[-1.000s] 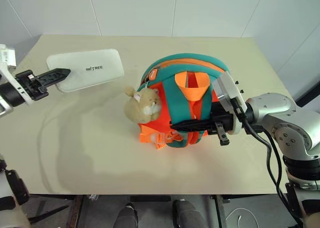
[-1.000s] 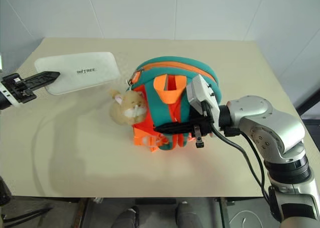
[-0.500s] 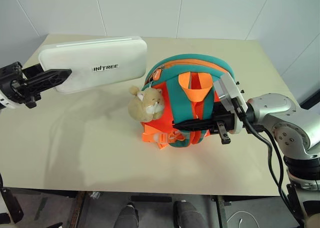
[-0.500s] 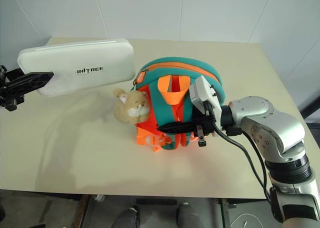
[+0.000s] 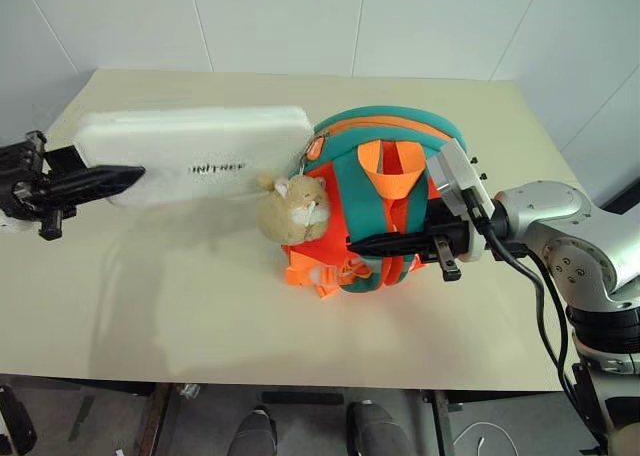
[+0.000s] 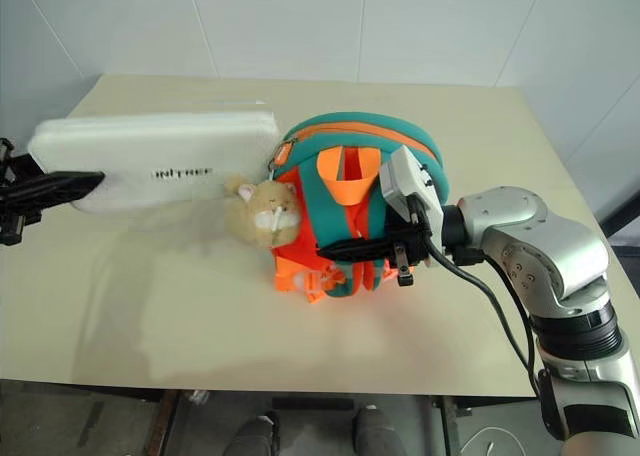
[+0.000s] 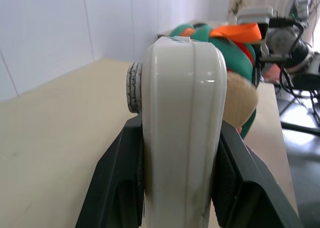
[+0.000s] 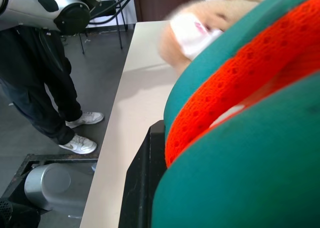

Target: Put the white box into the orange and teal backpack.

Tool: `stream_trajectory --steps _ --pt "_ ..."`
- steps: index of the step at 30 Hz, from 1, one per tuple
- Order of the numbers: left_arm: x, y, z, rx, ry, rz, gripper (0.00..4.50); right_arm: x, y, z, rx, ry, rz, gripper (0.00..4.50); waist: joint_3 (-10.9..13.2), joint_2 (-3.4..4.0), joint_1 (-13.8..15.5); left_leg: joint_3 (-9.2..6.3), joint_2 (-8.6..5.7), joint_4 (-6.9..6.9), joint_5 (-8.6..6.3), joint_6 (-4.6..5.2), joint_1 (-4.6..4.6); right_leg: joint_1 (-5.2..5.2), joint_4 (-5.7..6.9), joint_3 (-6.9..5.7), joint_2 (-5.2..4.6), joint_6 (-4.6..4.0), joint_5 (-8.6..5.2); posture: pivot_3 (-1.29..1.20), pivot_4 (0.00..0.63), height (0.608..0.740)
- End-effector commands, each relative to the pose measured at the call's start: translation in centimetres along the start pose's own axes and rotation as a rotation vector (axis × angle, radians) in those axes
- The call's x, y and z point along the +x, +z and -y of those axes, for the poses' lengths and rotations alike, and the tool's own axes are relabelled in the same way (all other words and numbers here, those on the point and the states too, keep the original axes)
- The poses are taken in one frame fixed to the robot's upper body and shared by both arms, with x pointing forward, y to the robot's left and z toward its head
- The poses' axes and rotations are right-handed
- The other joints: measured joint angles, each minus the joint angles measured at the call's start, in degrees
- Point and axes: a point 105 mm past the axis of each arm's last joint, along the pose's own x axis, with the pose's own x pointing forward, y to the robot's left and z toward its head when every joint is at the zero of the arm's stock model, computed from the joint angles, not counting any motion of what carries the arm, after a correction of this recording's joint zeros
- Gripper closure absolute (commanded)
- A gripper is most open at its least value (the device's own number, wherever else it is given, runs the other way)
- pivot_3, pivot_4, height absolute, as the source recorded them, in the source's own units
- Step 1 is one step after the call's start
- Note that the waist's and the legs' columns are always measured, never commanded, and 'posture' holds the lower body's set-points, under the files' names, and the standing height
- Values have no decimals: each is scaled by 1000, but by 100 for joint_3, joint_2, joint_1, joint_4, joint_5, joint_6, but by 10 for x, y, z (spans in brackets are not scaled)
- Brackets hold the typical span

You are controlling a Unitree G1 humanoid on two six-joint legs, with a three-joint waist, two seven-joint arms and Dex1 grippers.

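Observation:
The white box's loose end points edge-up at the backpack's opening past the plush toy, so my left gripper should keep pushing until the box is inside.
The white box hangs above the table, turned up on its long edge, with my left gripper shut on its left end. In the left wrist view the box stands edge-on, clamped between both black fingers. Its right end reaches the top left of the orange and teal backpack, just above the tan plush toy. The backpack stands upright in mid-table. My right gripper is shut on the backpack's teal strap at its lower front.
The beige table stretches out in front of the backpack and to its left. A person's dark trousers and white shoes show beyond the table's edge. Another metal robot part sits near the floor.
The left gripper has lifted the box off the table, rolled it from flat onto its edge and carried it right, up to the backpack. The right gripper keeps its hold.

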Motion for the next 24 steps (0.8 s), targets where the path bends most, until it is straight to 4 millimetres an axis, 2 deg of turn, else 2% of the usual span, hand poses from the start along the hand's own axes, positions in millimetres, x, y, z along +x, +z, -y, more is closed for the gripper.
stream_trajectory --steps 1,7,12,21,24 --pt "2 -3 0 48 -45 -72 3184 -1 11 0 -64 2 17 4500 0 0 1 0 0 0 0 0 0 0 0 0 0 0 0 0 150 740" --pt "14 -8 -15 131 -69 -162 3185 0 12 0 -65 2 19 4500 0 0 4 0 0 12 -2 3 0 4 4 0 2 0 1 0 150 740" --pt "36 -8 -27 166 -83 -231 3202 2 12 1 -68 -4 23 4500 0 0 7 -1 0 21 -4 6 -2 6 8 -1 3 1 1 0 150 740" --pt "104 -14 -40 181 -106 -263 3203 4 11 4 -69 -10 32 4500 0 0 18 -3 -1 36 -4 7 -1 11 18 0 4 6 3 0 150 740" --pt "136 -22 -43 162 -95 -258 3203 6 11 5 -68 -9 40 4500 0 0 20 -4 -1 36 -4 6 -2 10 18 0 4 6 4 0 150 740"
